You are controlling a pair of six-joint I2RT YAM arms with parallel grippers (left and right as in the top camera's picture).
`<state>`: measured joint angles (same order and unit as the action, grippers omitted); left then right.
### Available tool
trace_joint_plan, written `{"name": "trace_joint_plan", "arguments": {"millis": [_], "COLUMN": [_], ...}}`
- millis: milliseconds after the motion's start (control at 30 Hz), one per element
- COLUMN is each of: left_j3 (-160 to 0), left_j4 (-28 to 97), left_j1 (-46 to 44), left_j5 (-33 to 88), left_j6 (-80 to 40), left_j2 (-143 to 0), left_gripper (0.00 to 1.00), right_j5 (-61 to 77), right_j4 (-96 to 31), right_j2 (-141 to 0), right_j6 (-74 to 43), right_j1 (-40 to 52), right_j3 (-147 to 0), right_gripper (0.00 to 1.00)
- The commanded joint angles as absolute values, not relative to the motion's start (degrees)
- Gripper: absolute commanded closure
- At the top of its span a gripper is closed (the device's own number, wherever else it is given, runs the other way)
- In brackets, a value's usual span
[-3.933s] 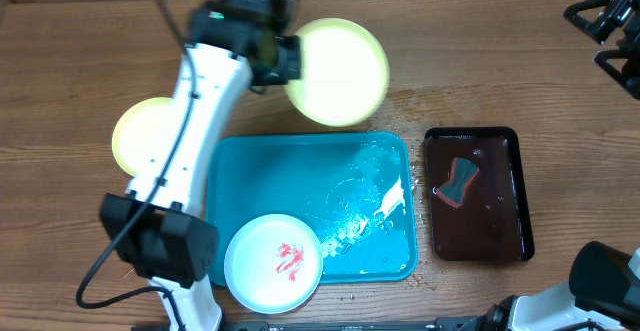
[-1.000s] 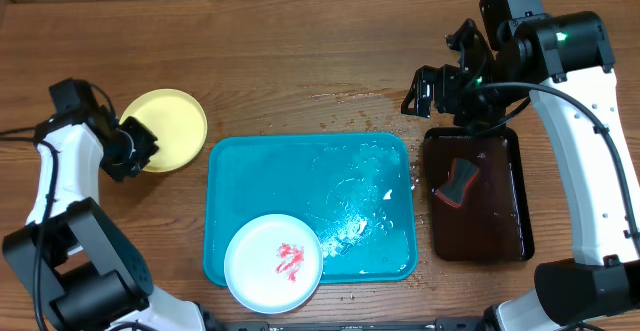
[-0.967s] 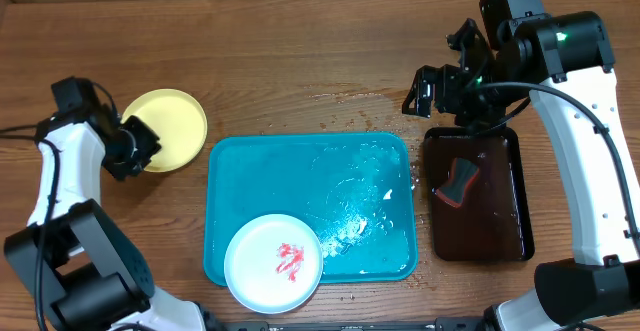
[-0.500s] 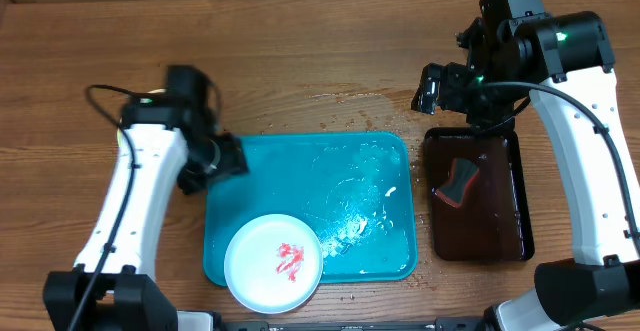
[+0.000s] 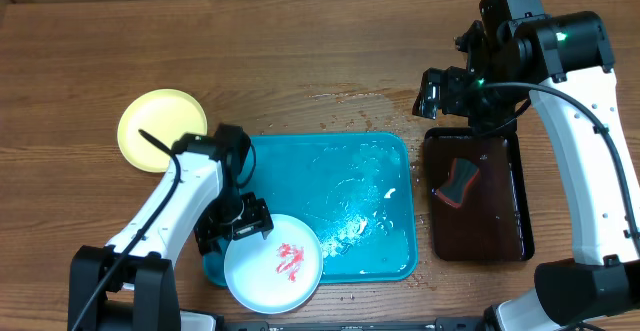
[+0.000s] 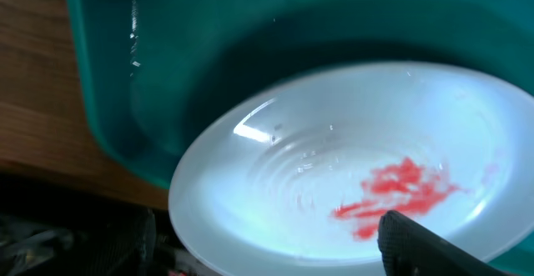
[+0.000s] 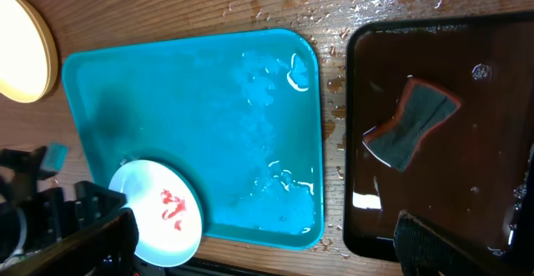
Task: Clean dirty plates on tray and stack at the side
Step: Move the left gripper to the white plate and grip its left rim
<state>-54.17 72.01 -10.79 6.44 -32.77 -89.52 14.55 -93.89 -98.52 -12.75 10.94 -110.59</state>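
Note:
I should use my left gripper to shift the smeared plate, which overhangs the turquoise tray's front edge, toward the tray's middle (image 5: 325,211), then pinch its rim before wiping.
A pale plate (image 5: 273,263) with a red smear lies in the front left corner of the turquoise tray (image 5: 340,161). My left gripper (image 5: 245,225) hangs low at that plate's left rim, open. In the left wrist view the smeared plate (image 6: 334,168) fills the frame and one finger (image 6: 434,247) hovers over its bowl, the other outside the rim. A yellow-green plate (image 5: 162,131) rests on the table left of the tray. My right gripper (image 5: 450,86) is open and empty, high above the far end of the dark tray. The right wrist view shows the tray (image 7: 192,101) and the smeared plate (image 7: 163,213).
A dark brown-black tray (image 5: 478,193) to the right of the turquoise one holds a grey and orange sponge (image 5: 455,181). Water and foam lie on the turquoise tray's right half, and droplets (image 5: 350,101) spot the table behind it.
My left arm has swung from the yellow-green plate at the left over to the smeared plate in the tray, and its jaws have opened. The right arm has moved in and down, over the dark tray.

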Motion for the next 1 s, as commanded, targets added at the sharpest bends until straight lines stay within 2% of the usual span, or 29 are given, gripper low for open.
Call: {"name": "trace_joint_plan", "arguments": {"millis": [0,167,233,367,433,467,533,600,667,767,967], "left_j3": [-50.9,-48.8,-48.3,-48.1,-48.1,-48.1,-48.1,-48.2,-48.2,-48.7,-53.0], "left_j4": [68.9,66.3,65.6,64.1,62.8,62.1,60.7,59.1,57.3,55.1,53.0], "left_j1": [-10.9,-10.9,-10.9,-10.9,-10.9,-10.9,-10.9,-10.9,-10.9,-10.9,-10.9], "left_j5": [7.5,7.5,7.5,7.7,7.7,7.9,8.2,8.9,8.9,8.8,8.1], "left_j6": [-34.7,-34.4,-34.3,-33.7,-33.4,-33.4,-33.4,-33.4,-33.4,-33.2,-31.9], "left_j2": [-89.6,-92.2,-93.7,-97.0,-97.9,-98.1,-98.1,-98.1,-98.1,-98.1,-98.1], "left_gripper": [0.11,0.11,0.16,0.45,0.66,0.71,0.73,0.66,0.62,0.45,0.46], "right_j5": [14.0,14.0,14.0,14.0,14.0,14.0,14.0,14.0,14.0,14.0,14.0], "right_j4": [-93.7,-93.8,-93.9,-94.1,-94.2,-94.3,-94.5,-94.6,-94.6,-94.6,-94.2], "right_j2": [-97.7,-97.7,-97.7,-97.7,-97.7,-97.7,-97.7,-97.7,-97.7,-97.7,-97.7], "right_j6": [-11.9,-11.9,-11.9,-11.9,-11.9,-11.9,-11.9,-11.9,-11.9,-11.9,-11.9], "right_j1": [11.2,11.2,11.2,11.2,11.2,11.2,11.2,11.2,11.2,11.2,11.2], "right_j3": [-110.6,-110.6,-110.6,-110.6,-110.6,-110.6,-110.6,-110.6,-110.6,-110.6,-110.6], "right_gripper": [0.00,0.00,0.00,0.00,0.00,0.00,0.00,0.00,0.00,0.00,0.00]}}
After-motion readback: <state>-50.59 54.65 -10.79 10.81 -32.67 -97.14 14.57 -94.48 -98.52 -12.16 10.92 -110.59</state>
